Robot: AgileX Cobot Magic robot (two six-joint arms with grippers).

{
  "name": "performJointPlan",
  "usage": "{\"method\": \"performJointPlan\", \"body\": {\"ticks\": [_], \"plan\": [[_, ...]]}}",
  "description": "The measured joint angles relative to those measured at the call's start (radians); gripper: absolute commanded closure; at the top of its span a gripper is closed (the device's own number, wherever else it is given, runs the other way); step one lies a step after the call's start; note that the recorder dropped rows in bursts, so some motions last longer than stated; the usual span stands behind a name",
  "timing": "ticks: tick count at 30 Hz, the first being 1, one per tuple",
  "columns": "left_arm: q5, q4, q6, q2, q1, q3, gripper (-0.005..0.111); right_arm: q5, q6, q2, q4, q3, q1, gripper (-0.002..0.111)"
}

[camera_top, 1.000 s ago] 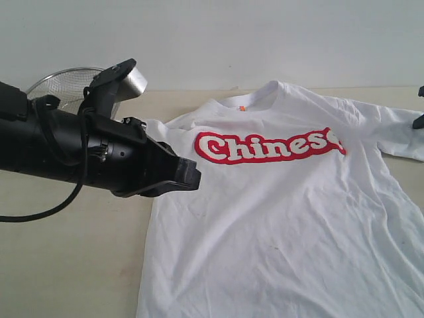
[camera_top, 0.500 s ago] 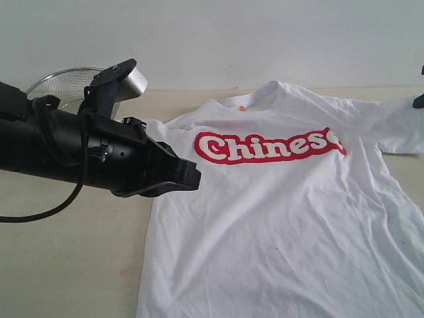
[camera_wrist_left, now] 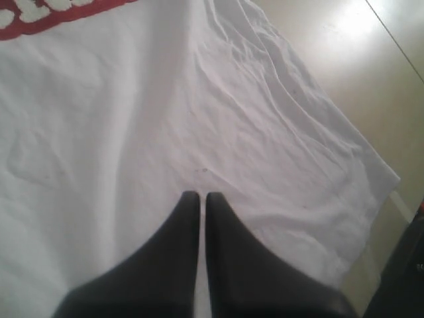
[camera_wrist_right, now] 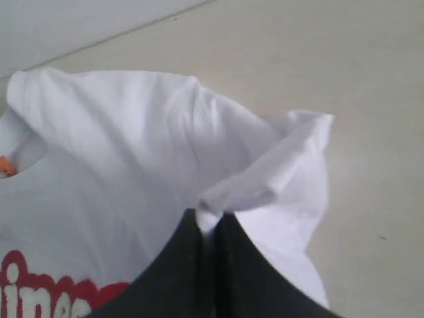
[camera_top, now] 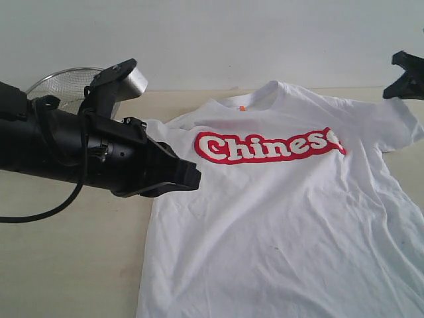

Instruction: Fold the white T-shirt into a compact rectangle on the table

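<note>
I should keep my right gripper moving inward with the sleeve's hem [camera_top: 397, 106] in its fingers, as the chest lies flat, and let the hem go beside the collar [camera_top: 291, 110].
The white T-shirt [camera_top: 278, 218] lies face up on the table [camera_top: 73, 265], its red "Chinese" lettering [camera_top: 268, 147] across the chest. My right gripper [camera_top: 405, 74] hangs above the shirt's far right corner, shut on the right sleeve [camera_wrist_right: 265, 189], whose hem shows bunched between the fingertips in the right wrist view [camera_wrist_right: 211, 215]. The sleeve is lifted and drawn in toward the body. My left gripper [camera_top: 192, 175] hovers over the shirt's left side with its jaws together and nothing between them [camera_wrist_left: 201, 195]; wrinkled white cloth [camera_wrist_left: 199, 99] lies below it.
A steel mesh bowl [camera_top: 63, 83] stands at the back left, behind the left arm. A black cable [camera_top: 40, 212] loops under that arm. Bare tabletop [camera_wrist_left: 344, 53] lies beside the shirt's hem, and a pale wall [camera_top: 232, 40] backs the table.
The right gripper has risen and moved inward with the sleeve, pulling it off the table at the right edge. The left arm has not moved.
</note>
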Motion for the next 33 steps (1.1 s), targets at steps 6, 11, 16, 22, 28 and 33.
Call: {"method": "performJointPlan", "body": {"ticks": [6, 11, 16, 22, 28, 33], "plan": [[0.0, -0.002, 0.008, 0.0, 0.0, 0.0, 0.102, 0.006, 0.026, 0.0, -0.005, 0.0, 0.092, 0.108], [0.0, -0.002, 0.008, 0.0, 0.0, 0.0, 0.102, 0.005, 0.057, 0.0, -0.057, 0.0, 0.159, 0.108], [0.0, -0.002, 0.008, 0.0, 0.0, 0.0, 0.102, -0.011, 0.088, 0.0, -0.114, 0.0, 0.23, 0.108], [0.0, -0.002, 0.008, 0.0, 0.0, 0.0, 0.102, -0.015, 0.108, 0.029, -0.122, 0.0, 0.269, 0.108], [0.0, -0.002, 0.008, 0.0, 0.0, 0.0, 0.102, -0.013, 0.108, 0.048, -0.124, 0.002, 0.32, 0.108], [0.0, -0.002, 0.008, 0.0, 0.0, 0.0, 0.102, -0.019, 0.111, 0.05, -0.128, 0.002, 0.329, 0.097]]}}
